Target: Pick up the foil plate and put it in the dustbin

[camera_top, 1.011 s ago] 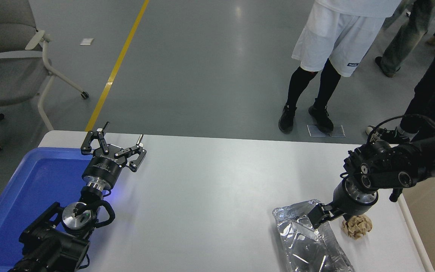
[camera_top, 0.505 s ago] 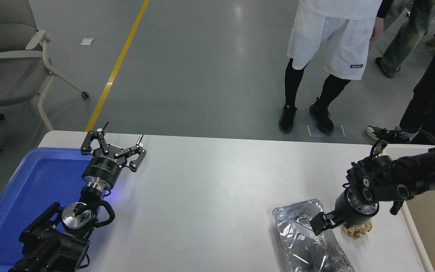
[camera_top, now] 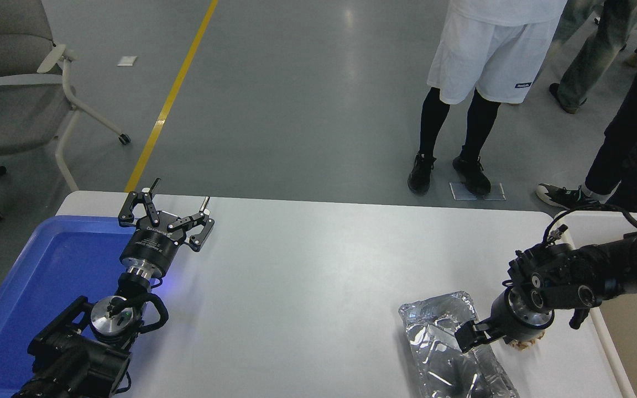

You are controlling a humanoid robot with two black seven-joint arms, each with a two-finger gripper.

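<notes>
The silver bag (camera_top: 443,355) lies flat and crinkled on the table and keeps its spread shape, so I expect it to stay spread out and stick out from my gripper when I lift it by one side.
The silver bag (camera_top: 439,345) lies at the table's near right, its near end cut off by the picture's bottom edge. My right gripper (camera_top: 490,339) points down at the silver bag's far right edge and is open. One finger (camera_top: 465,338) reaches over the silver bag; the other is hidden under the wrist. The dustbin (camera_top: 609,345) stands just past the table's right edge, with only its pale rim and beige inside showing. My left gripper (camera_top: 166,213) is parked open at the lower left.
A crumpled brown paper ball (camera_top: 520,344) lies right of the silver bag, mostly hidden under my right wrist. A blue tray (camera_top: 31,282) sits at the table's left. People (camera_top: 484,66) stand beyond the far side, and a grey chair (camera_top: 14,94) is at the upper left.
My right gripper has come down and toward the near edge along the silver bag's right edge, now covering most of the paper ball. The left arm has not moved. The people have shifted.
</notes>
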